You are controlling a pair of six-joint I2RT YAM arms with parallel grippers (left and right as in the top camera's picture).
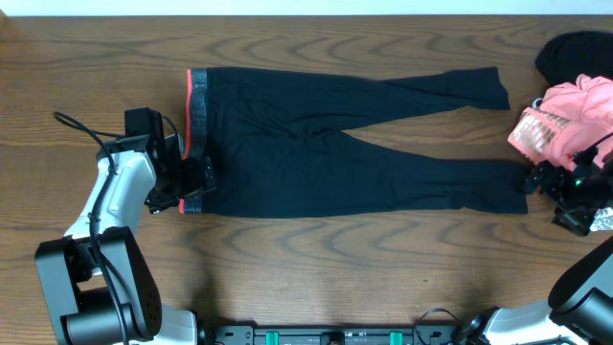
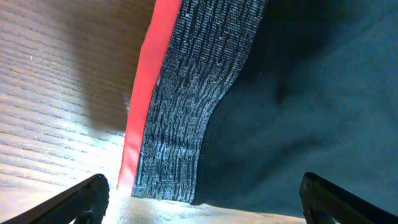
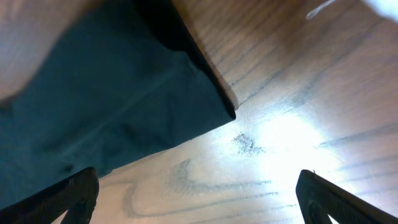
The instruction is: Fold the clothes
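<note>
I can see the near leg's cuff corner (image 1: 520,204) lying clear of the pink garment, so I should go on moving my right gripper's open fingers down before they close on that corner (image 1: 524,210).
Dark leggings (image 1: 326,144) lie flat across the table, waistband with a red edge (image 1: 194,115) at the left, two legs running right. My left gripper (image 1: 192,184) is open at the waistband's near corner; the left wrist view shows the red edge and grey band (image 2: 180,124) between my spread fingers (image 2: 205,199). My right gripper (image 1: 541,180) is open at the near leg's cuff; the right wrist view shows that cuff corner (image 3: 186,99) just above my spread fingers (image 3: 199,199), which hold nothing.
A pink garment (image 1: 565,120) and a black garment (image 1: 575,56) lie piled at the table's right edge, close to my right arm. The table's far edge runs along the top of the overhead view.
</note>
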